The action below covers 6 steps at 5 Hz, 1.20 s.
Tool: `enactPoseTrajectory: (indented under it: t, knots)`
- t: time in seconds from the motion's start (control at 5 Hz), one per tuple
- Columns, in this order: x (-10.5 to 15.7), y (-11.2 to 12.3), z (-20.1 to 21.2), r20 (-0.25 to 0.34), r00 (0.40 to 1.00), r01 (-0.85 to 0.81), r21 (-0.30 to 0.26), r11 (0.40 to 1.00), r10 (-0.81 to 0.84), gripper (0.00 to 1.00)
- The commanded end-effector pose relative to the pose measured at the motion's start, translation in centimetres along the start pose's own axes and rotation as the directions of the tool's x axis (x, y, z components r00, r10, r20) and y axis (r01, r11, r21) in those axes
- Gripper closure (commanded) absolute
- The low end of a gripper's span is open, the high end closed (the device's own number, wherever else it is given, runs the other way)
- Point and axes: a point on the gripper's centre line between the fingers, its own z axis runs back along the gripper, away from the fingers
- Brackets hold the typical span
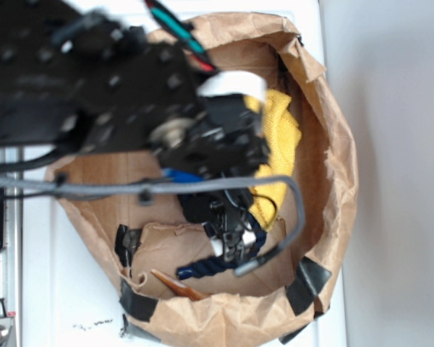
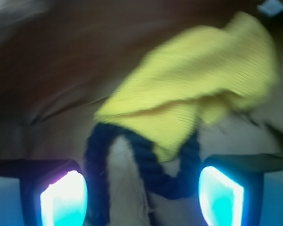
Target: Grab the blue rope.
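Observation:
The yellow cloth [image 2: 148, 127] only hangs over the blue rope's bends [image 1: 204, 270]. The blue rope will slide out and the cloth will stay behind when I lift the rope.
The blue rope [image 2: 156, 175] is thick, dark navy and twisted. In the wrist view it curls out from under a yellow cloth [image 2: 193, 89], and its loops lie between my two fingers. My gripper [image 2: 141, 197] is open, its glowing pads [image 2: 65, 200] wide apart on either side of the rope and not touching it. From the exterior view, the gripper [image 1: 235, 246] reaches down into a brown paper bag [image 1: 325, 166]. One navy rope end [image 1: 202, 268] sticks out to the lower left, and a brighter blue bit [image 1: 181, 176] shows under the arm.
The yellow cloth [image 1: 278, 144] lies against the bag's right wall. A grey cable [image 1: 202, 187] crosses over the bag. An orange-brown stick [image 1: 177, 285] lies by the front wall. Black tape [image 1: 308, 282] patches the bag's rim. The bag rests on a white surface [image 1: 72, 289].

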Motion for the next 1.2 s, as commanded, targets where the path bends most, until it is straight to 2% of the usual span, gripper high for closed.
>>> enactPoseTrajectory:
  t: [0.0,0.4,0.8,1.0]
  knots:
    - [-0.9,-2.7,0.0,0.04,0.963,-0.265,-0.015,0.964,0.266,0.0]
    - [-0.1,-3.4,-2.3,-0.012,0.959,-0.285,-0.036,0.958,0.285,0.0]
    - [-0.6,-4.8,-6.9,-0.059,0.961,-0.27,0.024,0.963,0.271,0.0]
    - [-0.8,-4.9,-8.2,-0.048,0.952,-0.301,0.056,0.952,0.303,0.43]
